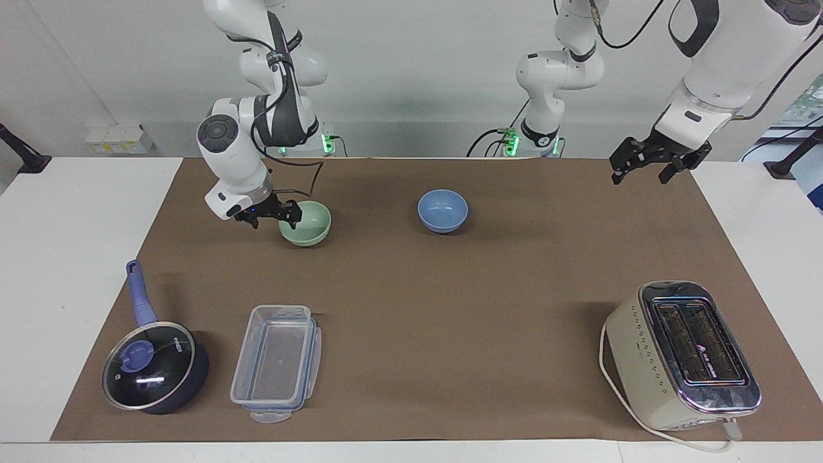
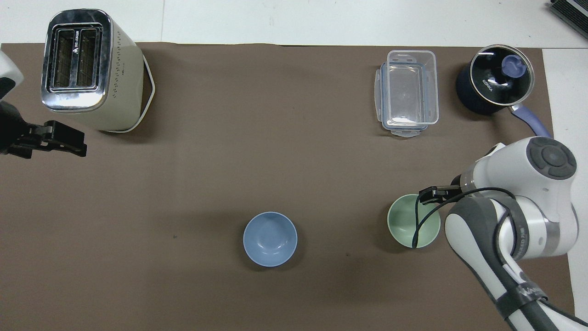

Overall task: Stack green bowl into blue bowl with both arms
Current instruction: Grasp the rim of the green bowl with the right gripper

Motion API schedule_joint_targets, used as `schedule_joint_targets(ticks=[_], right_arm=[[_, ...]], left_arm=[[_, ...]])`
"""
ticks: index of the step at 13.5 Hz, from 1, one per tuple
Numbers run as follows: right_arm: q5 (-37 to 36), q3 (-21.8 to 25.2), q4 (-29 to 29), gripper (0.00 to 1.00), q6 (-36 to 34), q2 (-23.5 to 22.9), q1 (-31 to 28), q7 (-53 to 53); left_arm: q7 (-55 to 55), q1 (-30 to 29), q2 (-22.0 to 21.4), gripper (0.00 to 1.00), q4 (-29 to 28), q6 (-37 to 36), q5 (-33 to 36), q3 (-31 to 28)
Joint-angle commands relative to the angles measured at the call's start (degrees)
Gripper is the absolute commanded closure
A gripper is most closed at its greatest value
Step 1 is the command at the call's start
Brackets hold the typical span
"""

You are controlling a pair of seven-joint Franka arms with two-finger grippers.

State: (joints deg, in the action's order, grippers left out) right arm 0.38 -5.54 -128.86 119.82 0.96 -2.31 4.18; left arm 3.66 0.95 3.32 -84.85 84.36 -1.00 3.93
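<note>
The green bowl (image 2: 405, 223) will block the view of the blue bowl from above when I lower the green bowl into it, because both rims (image 2: 270, 213) look just as wide.
The green bowl (image 1: 310, 225) (image 2: 408, 226) stands upright on the brown mat, toward the right arm's end. The blue bowl (image 1: 442, 209) (image 2: 270, 238) stands beside it near the mat's middle, empty. My right gripper (image 1: 272, 217) (image 2: 431, 196) is low at the green bowl's rim, on the side toward the right arm's end of the table. Its fingers are apart, and one fingertip (image 1: 294, 217) is at the rim; I cannot tell whether it touches. My left gripper (image 1: 645, 170) (image 2: 59, 140) is open and empty, waiting in the air over the mat's edge at the left arm's end.
A cream toaster (image 1: 681, 354) (image 2: 87, 69) stands farther from the robots at the left arm's end. A clear plastic container (image 1: 276, 360) (image 2: 408, 92) and a dark blue lidded saucepan (image 1: 154, 370) (image 2: 494, 80) stand farther from the robots at the right arm's end.
</note>
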Motion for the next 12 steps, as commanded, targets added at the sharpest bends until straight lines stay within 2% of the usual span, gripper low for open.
schedule_joint_targets(ticks=[1,4,10,12], right_arm=[[0.1,0.0,-4.5,0.00,4.4,1.2,-0.1,-1.7],[0.1,0.0,-7.5,0.03,8.8,1.1,-0.1,-1.7],[0.5,0.0,-8.0,0.36,8.3,1.0,-0.1,-2.4],[0.9,-0.1,-9.0,0.37,8.3,1.5,-0.1,-2.5]], left_arm=[[-0.4,-1.2,0.1,0.00,1.1,-1.6,0.1,0.3],[-0.4,-1.1,0.1,0.00,1.1,-1.6,0.1,0.3],[-0.4,-1.1,0.1,0.00,1.1,-1.6,0.1,0.3],[-0.4,-1.1,0.1,0.00,1.1,-1.6,0.1,0.3]])
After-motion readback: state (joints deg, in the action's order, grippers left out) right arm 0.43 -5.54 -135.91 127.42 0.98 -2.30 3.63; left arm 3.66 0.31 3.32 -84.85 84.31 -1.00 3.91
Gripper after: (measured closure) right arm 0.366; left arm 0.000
